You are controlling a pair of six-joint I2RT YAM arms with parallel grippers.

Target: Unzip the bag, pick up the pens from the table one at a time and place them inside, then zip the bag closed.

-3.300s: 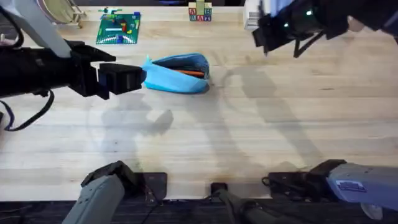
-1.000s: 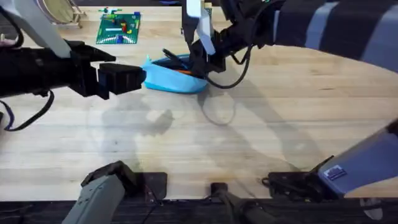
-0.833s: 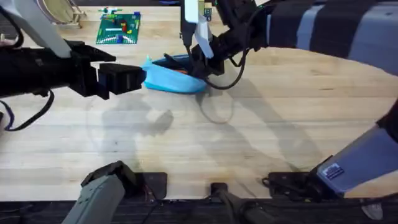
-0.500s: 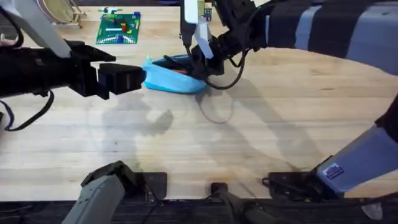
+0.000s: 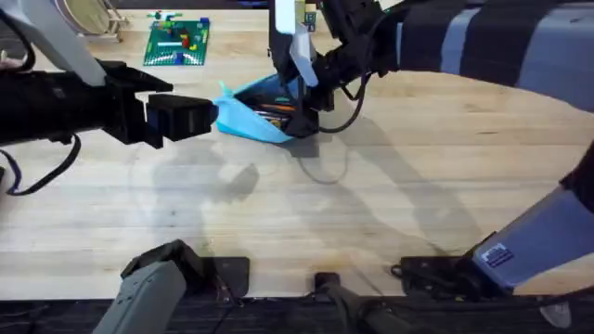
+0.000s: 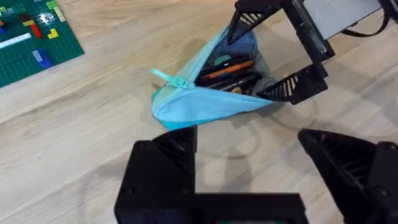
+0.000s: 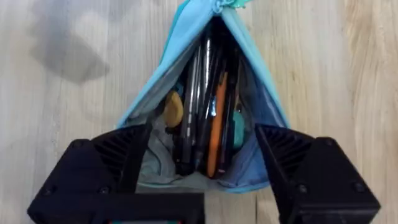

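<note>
I expect the teal pull tab point(image 5: 224, 88), where the bag's opening point(image 5: 264, 105) narrows, to slide to the opening's wide end and hide the pens when I pull the tab.
The light blue bag point(image 5: 243, 119) lies on the table point(image 5: 371, 213), unzipped and pulled into a triangle. Dark pens point(image 7: 189, 112) and an orange pen point(image 7: 217, 124) lie inside it; they also show in the left wrist view, pens point(image 6: 233, 67). My right gripper point(image 5: 295, 102) is at the bag's wide end, open, its fingers point(image 7: 124, 155) spread at the two sides of the mouth. My left gripper point(image 5: 200, 118) is open at the narrow end, raised clear of the fabric. The zipper's teal pull tab point(image 6: 168, 78) sticks out at that narrow end.
A green brick baseplate point(image 5: 178, 42) lies at the back left, and small letter blocks point(image 5: 299, 19) stand behind the bag. A wire rack point(image 5: 88, 14) sits in the far left corner. Bare wood extends in front of the bag and to the right.
The right arm came in from the far right to the bag's right end. In the last half second the bag's mouth spread from a flat oval into a wide triangle.
</note>
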